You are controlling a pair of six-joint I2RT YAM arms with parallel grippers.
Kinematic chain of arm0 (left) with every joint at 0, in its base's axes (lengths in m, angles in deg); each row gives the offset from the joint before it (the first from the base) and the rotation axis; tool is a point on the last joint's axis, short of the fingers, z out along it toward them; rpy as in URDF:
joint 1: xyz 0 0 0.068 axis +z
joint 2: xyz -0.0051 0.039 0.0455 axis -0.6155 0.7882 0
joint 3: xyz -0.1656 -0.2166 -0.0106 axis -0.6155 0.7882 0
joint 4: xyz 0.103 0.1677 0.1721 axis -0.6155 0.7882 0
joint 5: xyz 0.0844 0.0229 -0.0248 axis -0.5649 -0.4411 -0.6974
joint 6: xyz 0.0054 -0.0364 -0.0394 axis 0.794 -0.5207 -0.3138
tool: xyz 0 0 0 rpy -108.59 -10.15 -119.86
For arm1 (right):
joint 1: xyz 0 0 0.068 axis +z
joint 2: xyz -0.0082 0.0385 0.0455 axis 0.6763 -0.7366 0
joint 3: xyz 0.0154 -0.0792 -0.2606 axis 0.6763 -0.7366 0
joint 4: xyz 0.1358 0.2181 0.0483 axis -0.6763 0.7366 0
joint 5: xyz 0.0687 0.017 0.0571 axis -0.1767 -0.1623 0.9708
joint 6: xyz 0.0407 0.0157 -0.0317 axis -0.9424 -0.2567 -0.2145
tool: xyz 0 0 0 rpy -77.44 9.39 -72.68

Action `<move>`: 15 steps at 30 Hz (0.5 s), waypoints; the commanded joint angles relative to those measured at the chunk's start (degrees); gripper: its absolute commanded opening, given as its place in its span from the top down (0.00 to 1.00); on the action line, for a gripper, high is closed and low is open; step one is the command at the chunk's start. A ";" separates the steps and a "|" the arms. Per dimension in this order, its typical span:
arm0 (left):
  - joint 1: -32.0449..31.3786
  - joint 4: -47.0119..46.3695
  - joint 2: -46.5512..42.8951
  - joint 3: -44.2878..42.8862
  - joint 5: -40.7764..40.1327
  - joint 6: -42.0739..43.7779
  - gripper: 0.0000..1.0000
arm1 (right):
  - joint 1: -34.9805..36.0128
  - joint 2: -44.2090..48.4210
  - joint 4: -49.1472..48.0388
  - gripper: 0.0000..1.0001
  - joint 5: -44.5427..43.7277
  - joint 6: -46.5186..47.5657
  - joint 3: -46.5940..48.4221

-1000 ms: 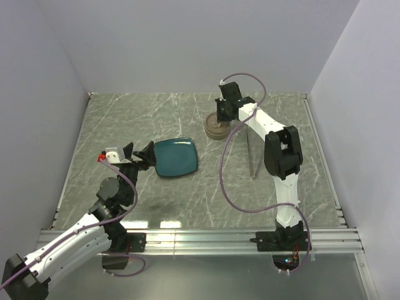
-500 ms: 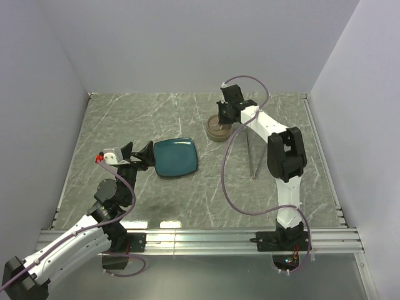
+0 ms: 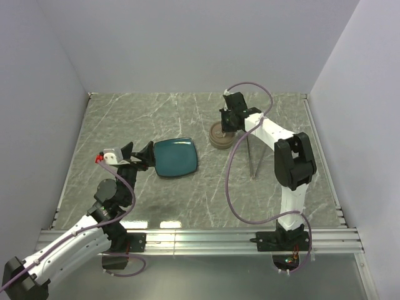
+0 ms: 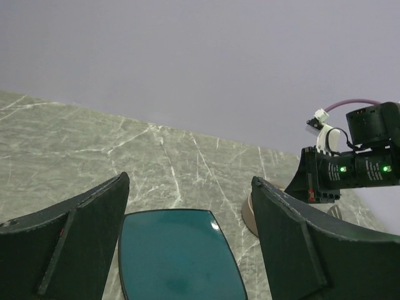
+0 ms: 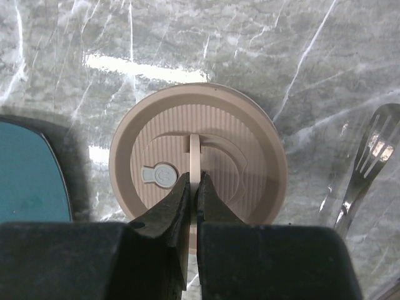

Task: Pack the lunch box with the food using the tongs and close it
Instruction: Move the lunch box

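My right gripper is holding the lid's handle (image 5: 195,156) straight in its fingers, and there is clear marble (image 3: 217,158) beside the teal plate. It should keep moving the lunch box there and let go.
The lunch box (image 3: 220,135) shows as a tan round lid (image 5: 244,156) with ribbed top; the tin beneath it is hidden. My right gripper (image 5: 194,185) is shut on the lid's thin upright handle (image 5: 194,150), coming from above (image 3: 231,117) at a tilt. The tongs (image 3: 250,153) lie on the table just right of the lid, their slotted end (image 5: 369,159) near its rim. No food shows in any view. My left gripper (image 4: 190,181) hangs open and empty at the left edge of the teal plate (image 3: 176,157).
The square teal plate (image 4: 178,256) is bare and lies between the two arms, close to the lid's left side (image 5: 28,169). Grey walls close in the marble table (image 3: 137,119) at the back and sides.
My right gripper, still pinching the lid's handle, has shifted slightly right and nearer, and the lid moved with it. The left arm has stayed put.
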 commanded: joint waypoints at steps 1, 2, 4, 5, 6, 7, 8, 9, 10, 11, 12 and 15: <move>0.30 -0.90 -1.30 -0.01 0.97 0.51 0.15 | 1.38 2.61 3.26 1.00 -0.42 -0.27 -3.18; 0.30 -0.98 -1.57 0.16 0.97 0.51 0.15 | 1.47 2.97 3.17 1.00 -0.51 -0.36 -3.71; 0.30 -0.90 -1.92 0.17 1.06 0.51 0.15 | 1.82 4.02 2.65 1.00 -0.34 -0.45 -5.46; 0.30 -0.81 -1.92 0.17 1.06 0.51 0.15 | 2.69 4.63 2.38 1.00 -0.25 -0.54 -5.91; 0.30 -0.72 -2.01 0.17 1.06 0.42 0.15 | 2.96 4.81 2.29 1.00 -0.25 -0.45 -6.35; 0.30 -0.72 -2.01 0.17 1.15 0.51 0.15 | 3.40 5.08 2.29 1.00 -0.34 -0.54 -7.14; 0.30 -0.55 -2.01 0.17 1.15 0.42 0.15 | 4.28 5.60 2.29 1.00 -0.51 -0.63 -7.41; 0.30 -0.46 -2.10 0.08 1.23 0.42 0.15 | 4.63 5.78 2.29 1.00 -0.60 -0.71 -8.11; 0.30 -0.46 -2.18 0.17 1.24 0.42 0.15 | 4.98 6.04 2.47 1.00 -0.60 -0.89 -8.37; 0.39 -0.37 -2.27 0.17 1.15 0.33 0.15 | 5.16 6.31 2.47 1.00 -1.73 -0.98 -8.81; 0.30 -0.20 -2.62 0.17 1.32 0.33 0.15 | 5.60 6.48 2.29 1.00 -2.18 -1.15 -9.77; 0.39 -0.11 -3.23 0.43 1.50 0.24 0.15 | 5.78 7.27 1.24 1.00 -2.97 -1.94 -12.32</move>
